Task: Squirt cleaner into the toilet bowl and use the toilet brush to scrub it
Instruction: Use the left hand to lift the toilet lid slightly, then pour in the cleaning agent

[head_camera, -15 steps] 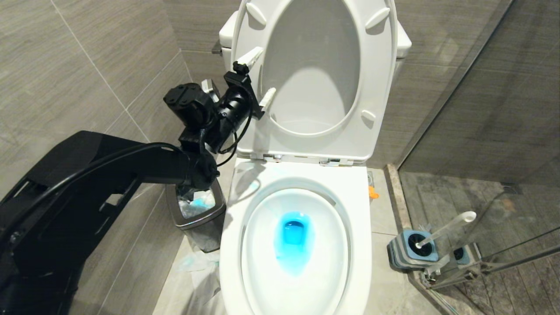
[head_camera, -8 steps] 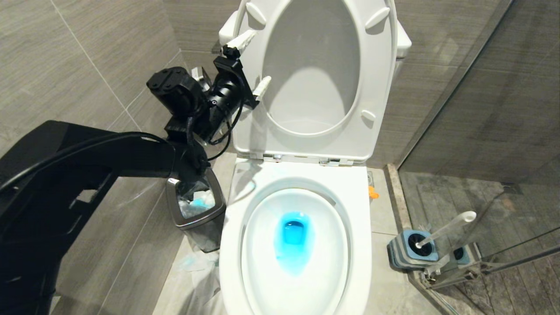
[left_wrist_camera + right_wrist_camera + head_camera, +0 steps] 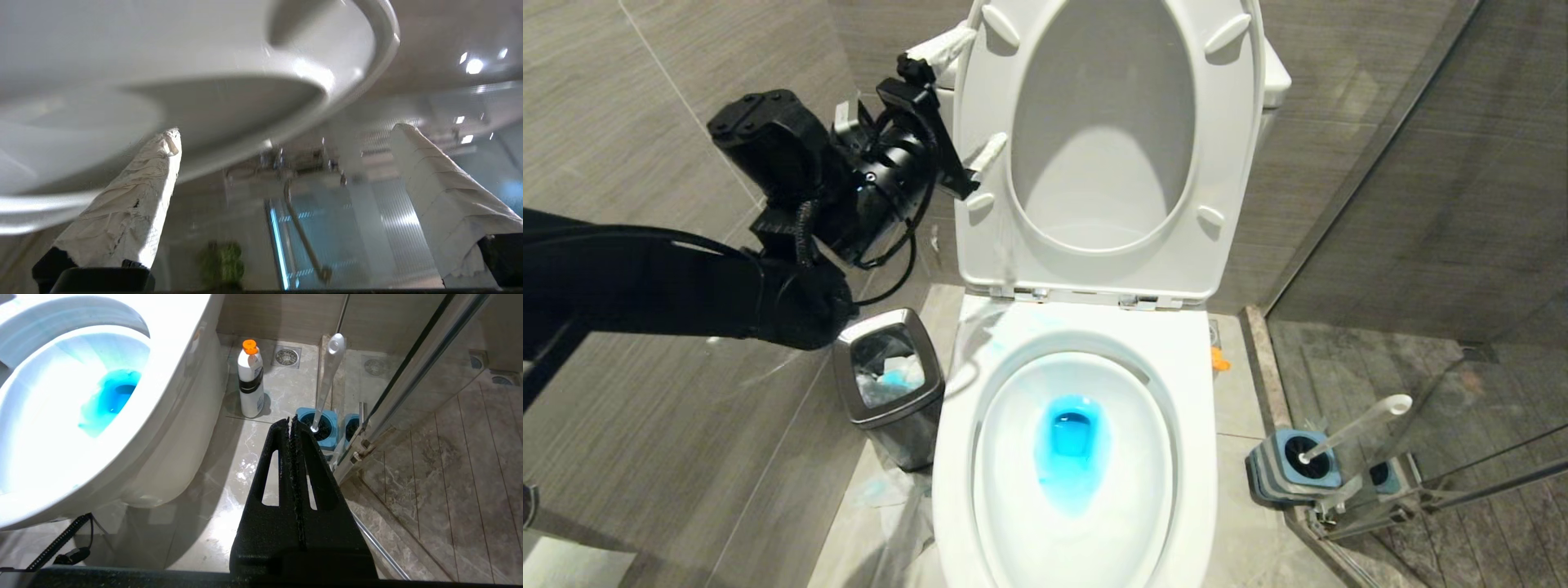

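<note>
My left gripper should now move its open fingers back until they are clear of the seat's edge (image 3: pixel 960 230) and then close, because the raised seat (image 3: pixel 1210 157) is leaning against the lid.
The toilet bowl (image 3: pixel 952 474) stands in the middle with its seat and lid (image 3: pixel 1233 163) raised. Bright blue cleaner (image 3: pixel 1072 449) tints the water at the bottom. My left gripper (image 3: pixel 968 98) hangs open and empty beside the raised seat's left edge, one white-wrapped finger (image 3: pixel 943 45) high, the other lower. The left wrist view shows the left gripper (image 3: pixel 286 132) under the seat's curved rim (image 3: pixel 367 61). The toilet brush (image 3: pixel 1356 425) leans in its blue-topped holder (image 3: pixel 1290 465) on the floor to the right. My right gripper (image 3: pixel 290 422) is shut and empty, low beside the bowl (image 3: pixel 175 375), short of the holder (image 3: pixel 322 428).
A steel bin (image 3: pixel 890 384) with tissues stands left of the bowl, below my left arm. A white bottle with an orange cap (image 3: pixel 250 379) is on the floor between bowl and brush (image 3: pixel 329 375). A glass shower partition (image 3: pixel 1421 204) closes the right side; tiled wall is on the left.
My left arm has risen and drawn back to the left, carrying the open gripper up along the raised seat's left edge and uncovering the bin. Bowl, brush and right gripper are unchanged.
</note>
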